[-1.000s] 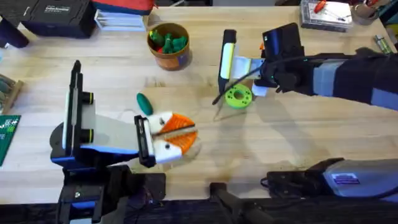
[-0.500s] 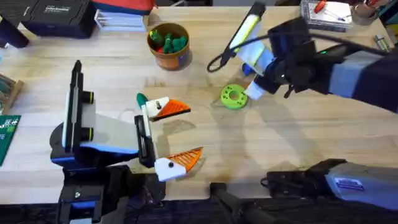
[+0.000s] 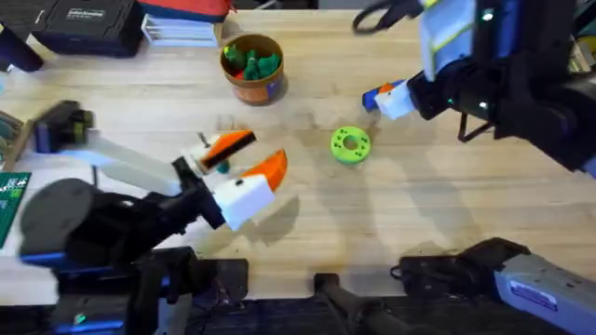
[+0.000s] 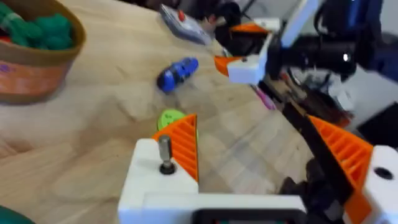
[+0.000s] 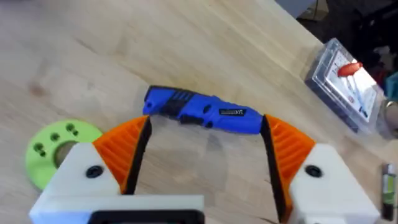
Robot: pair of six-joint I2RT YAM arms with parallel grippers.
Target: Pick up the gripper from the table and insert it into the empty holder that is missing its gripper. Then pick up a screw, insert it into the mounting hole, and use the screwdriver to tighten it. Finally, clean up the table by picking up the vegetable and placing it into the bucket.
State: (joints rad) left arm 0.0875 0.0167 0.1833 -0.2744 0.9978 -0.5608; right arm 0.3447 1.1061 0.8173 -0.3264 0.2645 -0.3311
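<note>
Toy vegetables [image 3: 258, 65] already crowd together in the bucket below its rim. I expect the dark green vegetable [image 3: 223, 167] to lie on top of them when I put it inside.
My left gripper [image 3: 265, 149] hovers open low over the table's left middle. The dark green vegetable [image 3: 220, 166] peeks out beside its upper finger. The orange-brown bucket [image 3: 251, 67] stands at the back with toy vegetables in it, and it also shows as the bucket [image 4: 31, 59] in the left wrist view. My right gripper [image 3: 384, 99] is open at the back right. Its orange pads straddle the blue utility knife [image 5: 202, 112], which lies flat on the wood. The holder and the screw are out of view.
A lime-green disc with holes [image 3: 350, 145] lies mid-table between the two grippers. A clear box [image 5: 345, 81] with a red part sits near the back right edge. Dark cases and stacked items line the back left. A green circuit board [image 3: 11, 191] is at the left edge.
My left arm has swung down and forward, and its gripper has moved toward the vegetable with the fingers spread apart. My right arm has risen and shifted right, bringing its gripper over the utility knife.
</note>
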